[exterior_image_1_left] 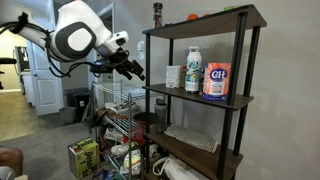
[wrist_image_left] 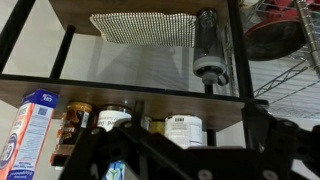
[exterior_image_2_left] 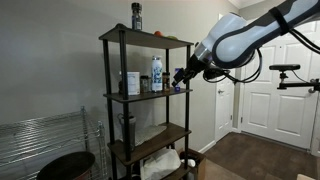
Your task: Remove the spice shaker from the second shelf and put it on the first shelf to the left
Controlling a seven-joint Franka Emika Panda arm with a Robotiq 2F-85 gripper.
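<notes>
I should raise my gripper before I reach for the spice shaker (wrist_image_left: 154, 126) between the white jar and white bottle, because my gripper faces the second shelf's edge (wrist_image_left: 140, 98).
The spice shaker (exterior_image_1_left: 157, 13), a dark bottle with a cap, stands on the first shelf (exterior_image_1_left: 215, 20) at its corner nearest the arm; it also shows in the other exterior view (exterior_image_2_left: 137, 16). The second shelf (exterior_image_1_left: 235, 101) holds a white jar (exterior_image_1_left: 173, 76), a white bottle (exterior_image_1_left: 193, 70) and a sugar box (exterior_image_1_left: 216, 80). My gripper (exterior_image_1_left: 135, 68) hangs beside the rack at second-shelf height (exterior_image_2_left: 180, 77), open and empty. The wrist view is upside down; its dark fingers (wrist_image_left: 180, 150) frame a labelled jar (wrist_image_left: 183, 128) on that shelf.
An orange object (exterior_image_1_left: 193, 17) lies on the first shelf. The third shelf carries a mesh mat (wrist_image_left: 140, 26) and a dark cylinder (wrist_image_left: 209, 45). A wire rack (exterior_image_1_left: 115, 110) with clutter stands below the arm. A white door (exterior_image_2_left: 265, 95) is behind it.
</notes>
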